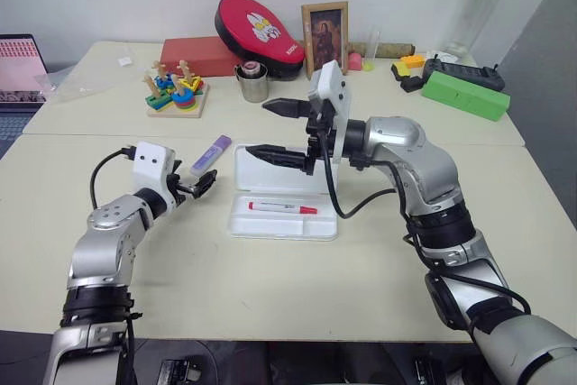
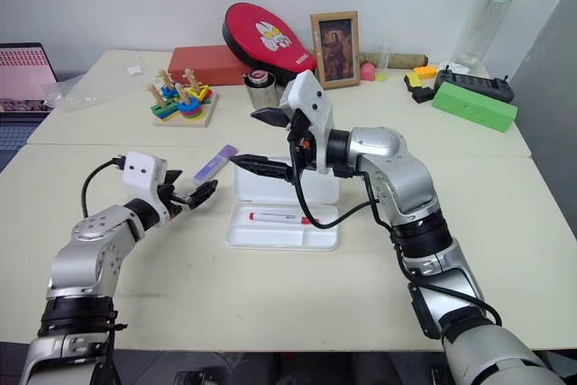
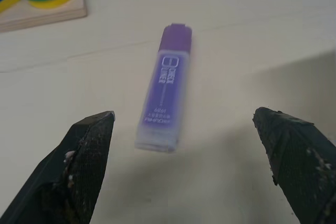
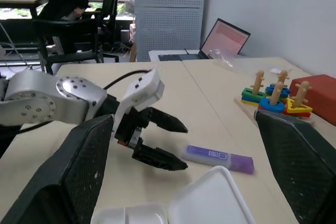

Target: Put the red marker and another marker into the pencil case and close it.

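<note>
Next, I move my right gripper away first, because it is hanging over the pencil case (image 1: 278,174). Then my left gripper should put the purple highlighter in the tray (image 1: 262,225) next to the red marker.
The pencil case (image 1: 311,225) lies open at the table's centre, its lid standing up at the back. The red marker (image 1: 282,208) rests flat in its tray. A purple highlighter (image 1: 211,155) lies on the table just left of the lid. My left gripper (image 1: 200,185) is open and low over the table, pointing at the highlighter (image 3: 164,90), which sits a short way beyond the tips, untouched. My right gripper (image 1: 259,128) is open and empty, raised above the case and pointing left.
Along the back stand a stacking toy (image 1: 176,92), a metal cup (image 1: 253,81), a red box (image 1: 198,54), a red oval case (image 1: 257,33), a picture frame (image 1: 325,36), a green box (image 1: 464,94) and a bottle (image 1: 478,6). A laptop (image 1: 20,69) sits far left.
</note>
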Controlling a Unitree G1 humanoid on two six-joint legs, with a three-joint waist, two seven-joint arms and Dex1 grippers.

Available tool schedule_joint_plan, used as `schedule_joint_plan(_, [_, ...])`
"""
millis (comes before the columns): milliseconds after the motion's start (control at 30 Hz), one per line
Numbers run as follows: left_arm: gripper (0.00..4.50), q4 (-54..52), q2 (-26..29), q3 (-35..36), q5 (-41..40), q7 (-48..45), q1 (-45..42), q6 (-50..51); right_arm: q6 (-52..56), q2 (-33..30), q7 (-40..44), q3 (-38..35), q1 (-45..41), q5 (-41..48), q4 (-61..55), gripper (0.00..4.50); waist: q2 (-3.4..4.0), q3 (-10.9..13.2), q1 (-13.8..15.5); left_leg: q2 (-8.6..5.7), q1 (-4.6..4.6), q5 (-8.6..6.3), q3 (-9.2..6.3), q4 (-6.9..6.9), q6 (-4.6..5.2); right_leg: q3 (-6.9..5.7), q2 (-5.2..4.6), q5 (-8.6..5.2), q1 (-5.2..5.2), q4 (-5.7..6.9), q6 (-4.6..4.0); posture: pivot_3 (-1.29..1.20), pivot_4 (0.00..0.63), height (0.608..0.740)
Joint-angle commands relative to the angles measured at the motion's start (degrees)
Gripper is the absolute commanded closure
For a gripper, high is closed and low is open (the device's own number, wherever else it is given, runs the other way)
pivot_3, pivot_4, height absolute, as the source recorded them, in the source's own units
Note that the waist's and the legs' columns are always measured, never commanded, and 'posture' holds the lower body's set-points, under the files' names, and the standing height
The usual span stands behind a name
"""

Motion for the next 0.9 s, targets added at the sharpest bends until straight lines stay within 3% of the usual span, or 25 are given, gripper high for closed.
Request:
schedule_joint_plan(33, [0.0,7.22,-0.11,-1.0,2.33,-1.45,-5.08,-4.63,0.45,0.0,-2.26,-1.33,-0.38,0.8,-3.58,0.02,0.0,0.0,-0.01,0.0,0.0,0.0,0.0,0.0,0.0,-0.01,0.0,0.0,0.0,0.0,0.0,0.0,0.15,0.74])
schedule_joint_plan(167, [0.0,15.6,-0.8,-2.51,4.17,-2.48,-9.48,-6.23,1.3,-0.65,-3.19,-0.91,0.6,0.91,-4.69,0.02,0.0,0.0,-0.02,-0.01,0.0,0.0,0.0,0.01,0.0,-0.01,-0.01,0.0,0.01,0.01,0.0,0.0,0.15,0.74])
schedule_joint_plan(367, [0.91,18.64,-0.99,-2.88,4.81,-4.16,-10.18,-6.63,1.94,-1.33,-4.41,-1.41,1.17,1.16,-5.6,0.0,0.0,0.0,-0.03,-0.01,0.0,0.0,-0.02,0.01,0.0,-0.03,-0.01,0.0,0.02,0.04,0.0,0.0,0.15,0.74])
schedule_joint_plan(767, [3.31,18.27,-1.11,0.15,4.04,-1.49,-7.99,-7.3,1.13,-1.87,-4.72,-1.5,0.59,1.04,-3.72,0.0,0.0,-0.01,-0.3,0.0,0.02,0.01,-0.03,0.03,0.0,-0.03,0.0,0.0,0.03,0.06,0.0,0.0,0.15,0.74])
schedule_joint_plan(900, [3.31,16.01,-1.64,2.33,3.39,2.17,-6.08,-8.11,0.65,-2.22,-4.58,-2.07,0.33,1.1,-2.77,0.0,0.01,-0.01,-0.83,0.0,0.02,0.01,-0.03,0.03,0.0,-0.01,0.0,0.0,0.03,0.08,0.0,0.0,0.15,0.74])
